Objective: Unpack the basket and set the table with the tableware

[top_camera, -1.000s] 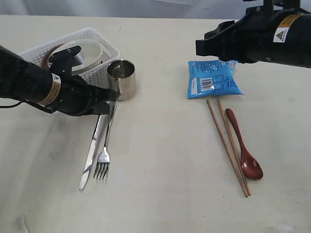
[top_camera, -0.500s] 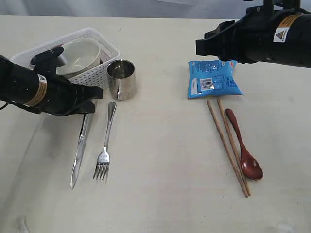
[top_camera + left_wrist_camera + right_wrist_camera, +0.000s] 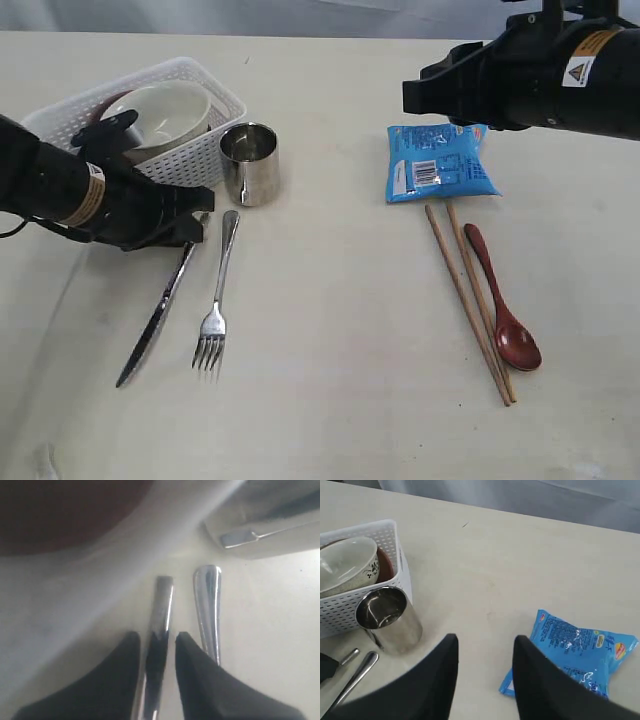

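The knife lies at a slant with its handle end near the fork's handle, so next my left gripper closes and gently pushes the knife straighter, away from the fork.
The steel knife lies slanted on the table, its handle end between the fingers of my left gripper. In the left wrist view the knife handle sits between the jaws of the left gripper with a thin gap on each side, so the gripper is open. The fork lies just beside it. The steel cup stands by the white basket, which holds the cream bowl and a brown saucer. My right gripper hangs open and empty above the table.
A blue snack packet lies at the right, below the right arm. The chopsticks and the reddish-brown spoon lie side by side in front of it.
The left gripper dragged the knife away from the fork and swung its blade tip leftward, then its jaws parted off the handle. The right arm has not moved.
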You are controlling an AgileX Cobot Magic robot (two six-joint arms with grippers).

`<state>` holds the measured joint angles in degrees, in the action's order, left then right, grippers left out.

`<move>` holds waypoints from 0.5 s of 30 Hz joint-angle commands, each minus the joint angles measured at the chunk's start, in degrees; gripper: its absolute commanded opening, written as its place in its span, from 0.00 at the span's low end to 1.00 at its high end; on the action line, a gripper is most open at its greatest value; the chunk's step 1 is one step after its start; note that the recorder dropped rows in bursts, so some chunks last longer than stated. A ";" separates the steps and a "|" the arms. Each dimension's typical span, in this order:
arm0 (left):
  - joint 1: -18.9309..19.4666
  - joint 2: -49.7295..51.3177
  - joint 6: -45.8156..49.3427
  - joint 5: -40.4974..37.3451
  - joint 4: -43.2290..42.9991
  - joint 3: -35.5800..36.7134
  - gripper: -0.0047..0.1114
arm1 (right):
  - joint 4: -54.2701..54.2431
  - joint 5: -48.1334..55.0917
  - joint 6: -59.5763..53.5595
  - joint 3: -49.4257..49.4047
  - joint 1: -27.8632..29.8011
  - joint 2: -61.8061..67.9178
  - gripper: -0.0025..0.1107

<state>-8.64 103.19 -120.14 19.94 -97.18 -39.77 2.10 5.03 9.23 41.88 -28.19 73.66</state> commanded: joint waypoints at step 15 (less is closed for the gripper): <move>0.03 -2.81 0.84 1.46 -2.08 -0.13 0.39 | -0.67 0.02 0.23 0.00 -0.09 -0.54 0.34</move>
<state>-8.64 101.34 -119.92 20.77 -97.29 -39.86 1.33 5.03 9.27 41.88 -28.19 73.66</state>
